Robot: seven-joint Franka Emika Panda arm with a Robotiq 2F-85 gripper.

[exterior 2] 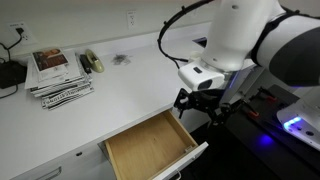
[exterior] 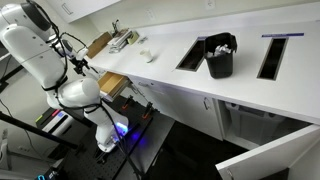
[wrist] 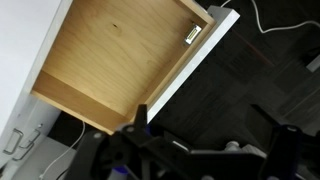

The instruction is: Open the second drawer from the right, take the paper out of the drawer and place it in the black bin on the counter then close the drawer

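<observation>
The drawer (exterior: 112, 83) will glide straight in until it is nearly shut when I push its front, since the straight wooden side (wrist: 80, 107) reaches back under the counter.
The drawer (exterior 2: 150, 143) stands pulled out below the counter (exterior 2: 120, 95), and its tan wooden box (wrist: 120, 60) looks empty behind the white front panel (wrist: 190, 68). My gripper (exterior 2: 200, 102) hangs just outside the front panel, well above it. It is open, with nothing between its fingers (wrist: 141, 113), only dark floor. The black bin (exterior: 220, 60) sits on the counter (exterior: 160, 70) between two dark cut-outs. Something white and crumpled, apparently the paper (exterior: 223, 42), shows at its mouth.
A stack of magazines (exterior 2: 60, 72) lies on the counter at the back. A large white cabinet door (exterior: 268, 155) stands swung open. A small white object (exterior: 150, 55) lies on the counter. Cables and a blue-lit device (exterior 2: 295, 125) are on the dark floor.
</observation>
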